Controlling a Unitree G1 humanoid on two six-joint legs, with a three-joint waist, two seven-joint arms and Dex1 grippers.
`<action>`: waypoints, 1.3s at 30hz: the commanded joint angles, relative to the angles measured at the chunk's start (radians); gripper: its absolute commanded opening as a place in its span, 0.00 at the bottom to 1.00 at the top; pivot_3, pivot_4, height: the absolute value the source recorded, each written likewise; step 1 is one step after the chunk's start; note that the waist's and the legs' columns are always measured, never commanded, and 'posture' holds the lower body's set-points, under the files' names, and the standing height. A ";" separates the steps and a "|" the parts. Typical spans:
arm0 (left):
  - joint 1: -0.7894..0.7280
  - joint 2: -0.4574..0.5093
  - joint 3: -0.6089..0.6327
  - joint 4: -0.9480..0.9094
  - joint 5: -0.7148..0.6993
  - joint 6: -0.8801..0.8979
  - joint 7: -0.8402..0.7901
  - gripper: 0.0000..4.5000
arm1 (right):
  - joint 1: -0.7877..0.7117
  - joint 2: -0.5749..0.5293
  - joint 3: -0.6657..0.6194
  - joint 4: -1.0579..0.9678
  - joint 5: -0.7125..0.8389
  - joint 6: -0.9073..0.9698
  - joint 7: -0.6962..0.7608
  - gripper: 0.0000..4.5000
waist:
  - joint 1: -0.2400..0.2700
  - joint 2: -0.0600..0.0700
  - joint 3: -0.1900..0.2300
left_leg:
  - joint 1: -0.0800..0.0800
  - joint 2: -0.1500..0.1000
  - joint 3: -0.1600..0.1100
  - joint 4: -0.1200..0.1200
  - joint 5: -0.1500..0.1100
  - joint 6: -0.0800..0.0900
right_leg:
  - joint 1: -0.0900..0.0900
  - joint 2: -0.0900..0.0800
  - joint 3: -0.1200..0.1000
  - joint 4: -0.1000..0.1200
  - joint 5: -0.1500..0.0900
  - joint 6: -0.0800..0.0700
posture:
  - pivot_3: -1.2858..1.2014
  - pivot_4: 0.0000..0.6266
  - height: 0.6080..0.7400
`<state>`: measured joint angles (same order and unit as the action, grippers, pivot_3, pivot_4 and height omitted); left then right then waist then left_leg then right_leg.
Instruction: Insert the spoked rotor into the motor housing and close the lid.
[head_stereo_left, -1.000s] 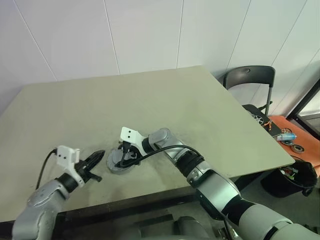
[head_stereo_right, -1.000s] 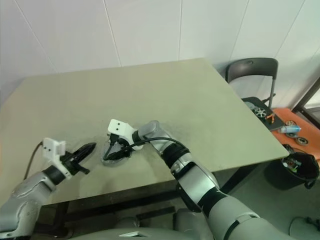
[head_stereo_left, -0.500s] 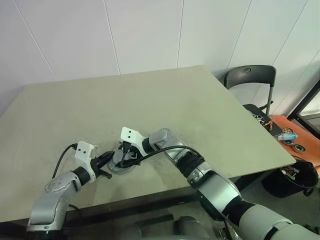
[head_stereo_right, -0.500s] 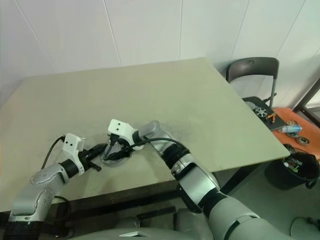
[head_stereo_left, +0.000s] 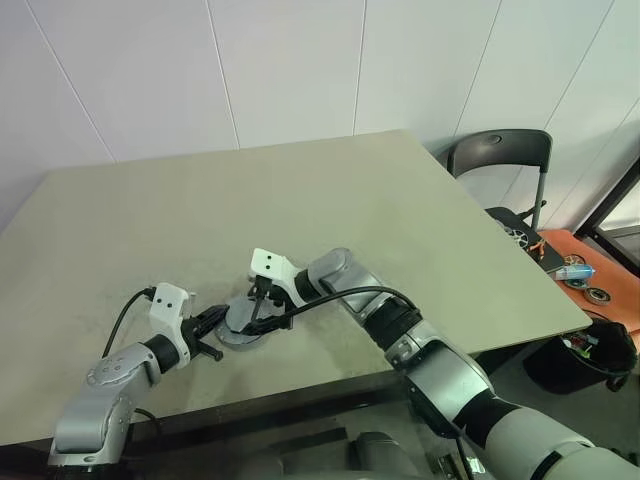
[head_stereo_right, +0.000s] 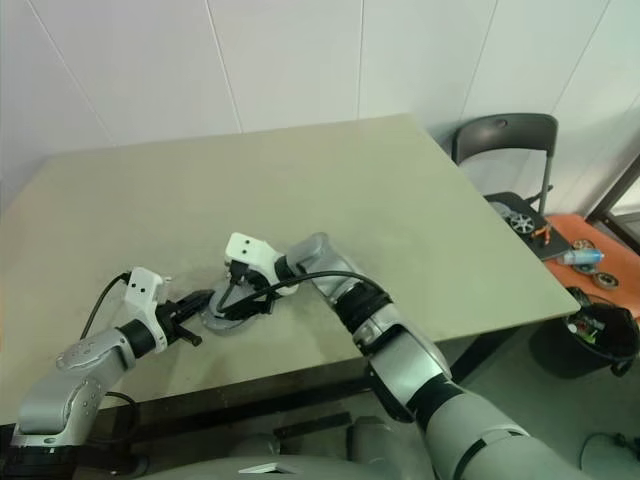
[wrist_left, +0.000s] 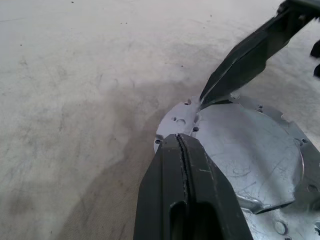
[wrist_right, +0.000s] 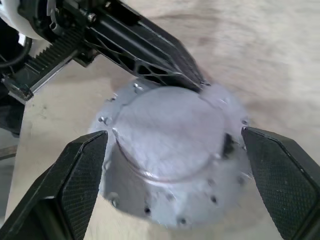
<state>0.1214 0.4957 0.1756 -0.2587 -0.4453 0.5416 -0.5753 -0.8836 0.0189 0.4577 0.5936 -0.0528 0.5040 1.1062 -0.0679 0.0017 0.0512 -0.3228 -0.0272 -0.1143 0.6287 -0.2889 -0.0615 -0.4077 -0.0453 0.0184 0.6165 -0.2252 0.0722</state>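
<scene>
My right gripper's fingers sit astride the lid (wrist_right: 170, 130) from above, so I should back it off, turn it level and grip the housing's near rim (wrist_right: 167, 216) across lid and base.
The motor housing (head_stereo_left: 243, 336) lies on the table near its front edge, with the silvery lid (wrist_right: 167, 132) lying flat on top of it. The spoked rotor is hidden. My left gripper (wrist_left: 179, 144) is shut, its tip resting against the lid's rim on the left side (head_stereo_left: 218, 322). My right gripper (wrist_right: 182, 165) hangs open just above the lid, one finger on each side of it, holding nothing. One of its fingertips (wrist_left: 215, 90) reaches the lid's far edge in the left wrist view.
The tan table (head_stereo_left: 330, 200) stretches far behind the housing. Its front edge runs close below the housing. A black chair (head_stereo_left: 497, 155), an orange surface with small parts (head_stereo_left: 575, 270) and a black bin (head_stereo_left: 590, 355) stand off the table's right side.
The right gripper has lifted slightly off the housing and its fingers have spread wider. The left gripper, shut throughout, edged right until its tip met the lid's rim, then held still.
</scene>
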 joint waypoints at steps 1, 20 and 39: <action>0.007 0.012 -0.010 -0.016 -0.004 0.020 -0.012 0.00 | -0.069 -0.033 -0.075 -0.104 0.059 0.078 0.011 1.00 | 0.000 0.000 0.000 | 0.000 0.000 0.000 0.000 0.000 0.000 | 0.000 0.000 0.000 0.000 0.000 0.000 | 0.52 0.00 1.00; 0.003 0.019 -0.015 -0.017 -0.006 0.019 -0.034 0.00 | -0.287 -0.054 -0.565 0.286 0.369 1.036 -0.278 1.00 | 0.000 0.001 0.001 | -0.001 0.000 0.001 0.000 0.000 0.000 | 0.000 0.000 0.000 0.000 0.000 -0.001 | 0.52 0.00 1.00; 0.006 0.025 -0.009 -0.027 -0.012 0.030 -0.043 0.00 | -0.207 0.054 -0.703 0.384 0.423 0.975 -0.518 1.00 | -0.001 0.001 0.000 | -0.001 0.000 0.001 0.000 0.000 0.000 | 0.000 0.000 0.000 -0.001 0.000 0.000 | 0.52 0.00 1.00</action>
<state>0.1219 0.5129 0.1812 -0.2690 -0.4467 0.5600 -0.6004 -1.0796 0.0636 -0.2263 0.9824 0.3484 1.4962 0.5977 -0.0694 0.0023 0.0517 -0.3241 -0.0274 -0.1133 0.6291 -0.2889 -0.0612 -0.4076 -0.0455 0.0186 0.6153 -0.2253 0.0719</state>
